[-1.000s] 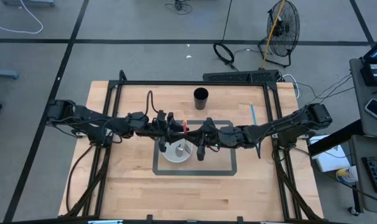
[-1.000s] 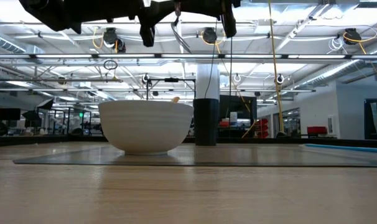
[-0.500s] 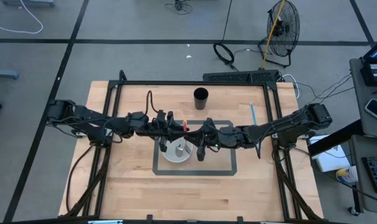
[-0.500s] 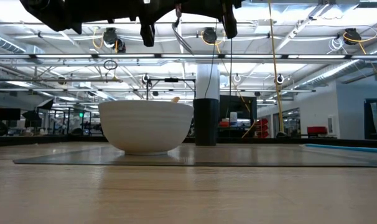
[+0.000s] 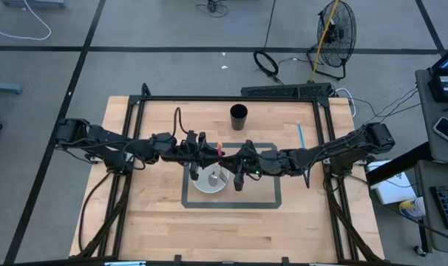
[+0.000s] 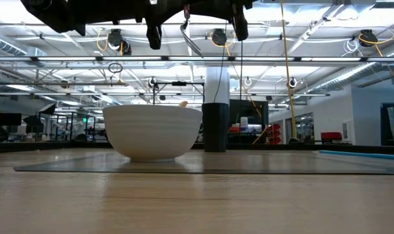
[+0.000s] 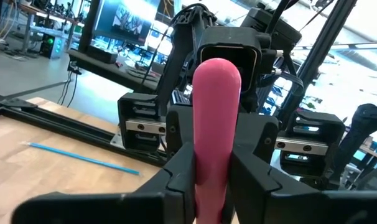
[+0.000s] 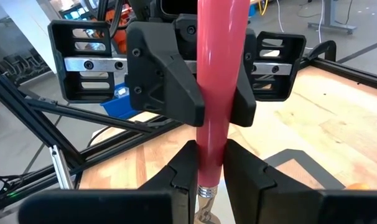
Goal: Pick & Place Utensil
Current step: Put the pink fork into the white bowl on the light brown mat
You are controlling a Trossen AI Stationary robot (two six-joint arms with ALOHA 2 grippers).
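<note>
Both of the robot's grippers pinch the pink-red handle, so the right gripper should open and back away before the left gripper lowers the utensil into the white bowl.
A utensil with a pink-red handle and a metal neck is held high over the white bowl on the grey mat. My left gripper reaches it from the table's left and my right gripper from the right, and both are shut on the handle. In the low view the bowl stands on the mat, and a thin metal part hangs below the grippers, clear of the bowl. The utensil's working end is hard to make out. My left gripper pinches the pink handle between its two fingers, below the rounded free end. The fingers come level from the table's left and lie across the handle. The handle stands roughly upright, lifted clear. My right gripper pinches the same handle between its two fingers, just above the metal neck. Its fingers come level from the table's right, across the handle, on the neck side of my left gripper's fingers. The utensil hangs clear over the bowl.
A black cup stands behind the mat toward the far edge. A thin blue stick lies on the wood at the far right. The table's black frame rails run along its far and side edges.
My left gripper has shut on the pink handle, which my right gripper has kept holding. Neither arm has shifted, and the utensil stays in place over the bowl.
</note>
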